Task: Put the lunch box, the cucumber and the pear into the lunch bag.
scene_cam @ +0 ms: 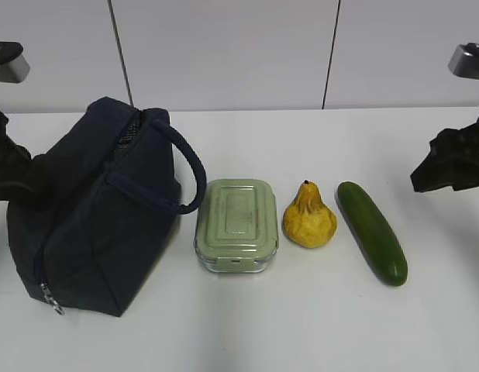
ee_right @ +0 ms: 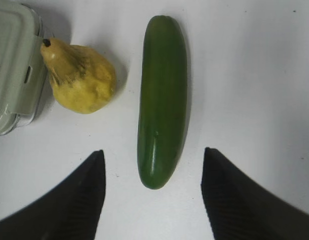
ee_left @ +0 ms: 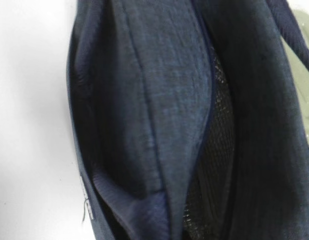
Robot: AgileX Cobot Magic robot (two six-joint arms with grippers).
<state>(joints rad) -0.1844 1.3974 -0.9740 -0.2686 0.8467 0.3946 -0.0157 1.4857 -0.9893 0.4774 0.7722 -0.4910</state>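
I expect the cucumber [scene_cam: 373, 234] to sink completely inside when I lower it in, because the dark navy lunch bag [scene_cam: 104, 209] stands taller than the cucumber is long.
The dark navy lunch bag [scene_cam: 100, 209] stands at the left and fills the left wrist view [ee_left: 169, 100], where a fold and black mesh show. The sage-lidded lunch box [scene_cam: 236, 225], yellow pear [scene_cam: 309, 218] and dark green cucumber [scene_cam: 371, 231] lie in a row to its right. My left gripper [scene_cam: 11, 167] is a dark shape against the bag's far left side; its fingers do not show. My right gripper [ee_right: 153, 151] is open above the table, and the cucumber's [ee_right: 162, 100] near end shows between its fingertips [ee_right: 87, 195] only in the right wrist view. It hangs right of the cucumber in the exterior view [scene_cam: 425, 177].
The white table [scene_cam: 301, 325] runs back to a grey panelled wall. The bag's silver zipper pull [scene_cam: 53, 304] hangs at its front lower corner, and a loop handle [scene_cam: 189, 167] arches toward the lunch box. The pear [ee_right: 82, 80] is close to the box [ee_right: 14, 65].
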